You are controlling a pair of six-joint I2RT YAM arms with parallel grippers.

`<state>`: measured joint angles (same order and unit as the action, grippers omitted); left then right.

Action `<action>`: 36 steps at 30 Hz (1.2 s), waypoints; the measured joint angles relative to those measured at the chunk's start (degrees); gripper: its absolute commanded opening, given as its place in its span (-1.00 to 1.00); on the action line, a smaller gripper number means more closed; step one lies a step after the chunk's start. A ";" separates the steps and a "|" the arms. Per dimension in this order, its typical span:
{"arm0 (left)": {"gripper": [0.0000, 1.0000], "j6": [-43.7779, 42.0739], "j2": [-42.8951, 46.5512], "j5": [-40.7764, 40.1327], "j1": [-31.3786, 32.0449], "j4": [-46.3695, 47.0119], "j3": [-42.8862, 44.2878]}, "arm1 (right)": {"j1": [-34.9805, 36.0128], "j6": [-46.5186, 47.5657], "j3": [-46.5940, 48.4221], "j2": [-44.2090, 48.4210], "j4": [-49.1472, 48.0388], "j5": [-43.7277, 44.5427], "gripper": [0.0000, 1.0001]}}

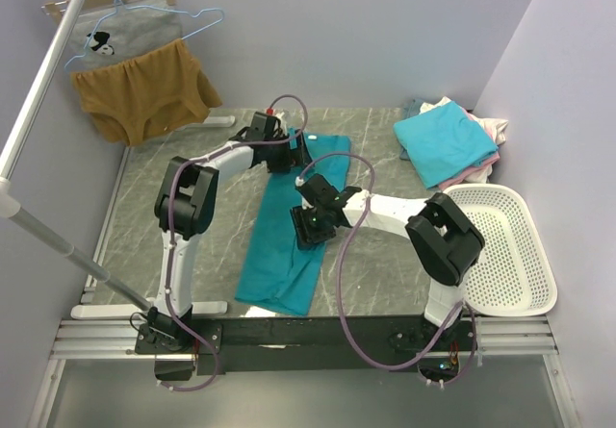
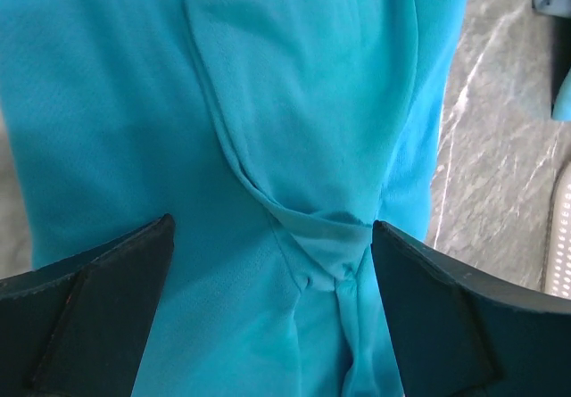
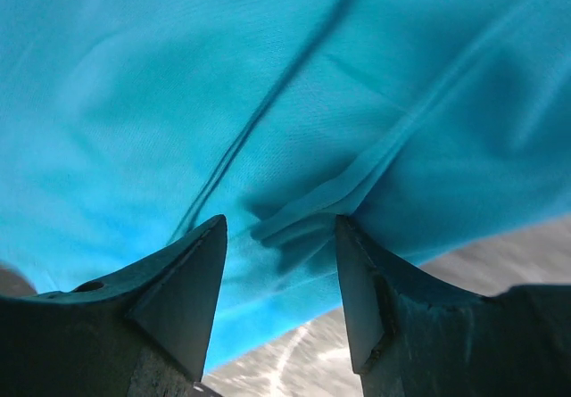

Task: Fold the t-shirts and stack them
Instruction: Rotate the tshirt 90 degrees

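Note:
The teal t-shirt's folded-in sleeve bunches into a raised crease (image 2: 328,236). Next, I will shift my open left gripper past the sleeve's bunch (image 2: 326,270) toward the shirt's right edge, leaving the crease as it is.
A teal t-shirt (image 1: 287,250) lies on the table as a long narrow strip running from far to near. My left gripper (image 1: 287,154) hovers over its far end. In the left wrist view that gripper (image 2: 272,227) is open wide, its fingers either side of a bunched, folded-in sleeve (image 2: 303,129). My right gripper (image 1: 310,224) is at the strip's right edge near the middle. In the right wrist view it (image 3: 279,223) is open, with a raised fold of the teal cloth (image 3: 303,214) between the fingers and not clamped. A lighter turquoise t-shirt (image 1: 445,139) tops a pile at the back right.
Pink and white shirts (image 1: 491,132) stick out under the turquoise one. A white perforated basket (image 1: 505,245) stands at the right. A mustard garment (image 1: 144,96) and a grey printed one (image 1: 120,38) hang on a rail (image 1: 38,91) at the back left. Grey marble table (image 1: 212,226).

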<state>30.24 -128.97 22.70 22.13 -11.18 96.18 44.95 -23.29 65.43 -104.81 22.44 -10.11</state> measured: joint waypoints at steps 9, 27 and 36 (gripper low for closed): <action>0.99 1.38 5.68 -6.97 0.02 -3.10 -6.25 | -2.34 2.23 -5.05 6.23 7.19 10.43 0.21; 0.99 -0.63 6.36 -8.90 -0.09 -11.50 10.08 | -6.38 7.39 -2.40 21.64 3.82 10.73 0.23; 0.99 -1.05 5.79 -7.78 1.53 -12.39 5.53 | -10.34 7.30 -4.37 22.58 2.82 12.52 0.24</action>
<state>29.19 -123.17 14.92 23.66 -23.57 101.71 34.61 -15.99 61.06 -82.24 25.26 2.42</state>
